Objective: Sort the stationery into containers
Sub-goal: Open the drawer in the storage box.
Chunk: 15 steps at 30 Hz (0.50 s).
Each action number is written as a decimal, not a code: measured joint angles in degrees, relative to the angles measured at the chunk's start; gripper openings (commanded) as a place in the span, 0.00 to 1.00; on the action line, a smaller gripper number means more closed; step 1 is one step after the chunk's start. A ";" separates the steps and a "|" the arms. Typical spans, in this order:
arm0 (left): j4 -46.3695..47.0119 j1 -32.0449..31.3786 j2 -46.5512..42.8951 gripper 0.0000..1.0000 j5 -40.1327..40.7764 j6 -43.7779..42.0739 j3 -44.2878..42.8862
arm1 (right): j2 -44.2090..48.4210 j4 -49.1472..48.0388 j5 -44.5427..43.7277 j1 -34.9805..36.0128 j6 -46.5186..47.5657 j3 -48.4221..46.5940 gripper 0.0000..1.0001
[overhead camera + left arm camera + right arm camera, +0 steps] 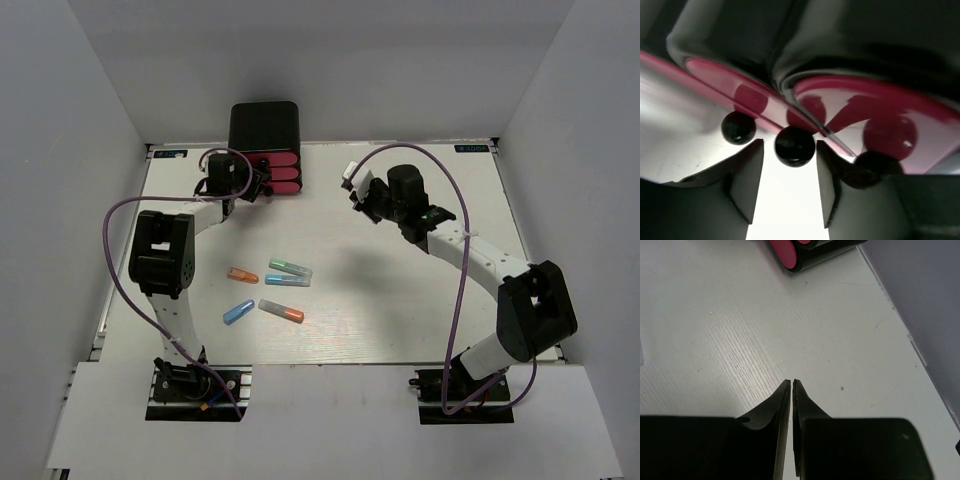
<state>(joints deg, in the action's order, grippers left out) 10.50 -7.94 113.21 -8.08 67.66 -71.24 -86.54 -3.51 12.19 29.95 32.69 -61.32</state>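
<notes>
I can see that the middle pink drawer is closed. My left gripper should pull its black knob first, before my right gripper brings over the green-and-clear piece.
The black cabinet stands at the table's back with three pink drawers facing forward. My left gripper is at the drawer fronts. In the left wrist view it is open, its fingertips on either side of the middle black knob without touching it. Two more knobs flank that one. On the table lie an orange piece, a green-and-clear piece, a blue-and-clear piece, a blue piece and a grey piece with an orange tip. My right gripper is shut and empty above bare table.
White walls enclose the table on three sides. The cabinet's corner and one pink drawer end show at the top of the right wrist view.
</notes>
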 measured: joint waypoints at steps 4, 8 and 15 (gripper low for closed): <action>0.28 -0.04 0.07 0.22 -0.07 -0.24 -0.68 | 0.02 0.11 0.52 -0.11 0.00 0.28 0.12; 1.88 -0.04 -0.13 0.15 -0.09 -0.13 0.70 | 0.07 0.13 2.58 -0.15 0.44 0.37 0.32; 6.73 -0.50 -8.17 0.14 -0.92 -0.48 13.27 | 0.59 4.48 15.32 -0.24 7.17 1.27 0.62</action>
<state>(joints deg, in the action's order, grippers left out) 17.23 -8.45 105.03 -8.99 67.18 -57.98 -85.95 0.97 27.51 29.71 39.86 -60.05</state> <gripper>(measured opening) 0.430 0.592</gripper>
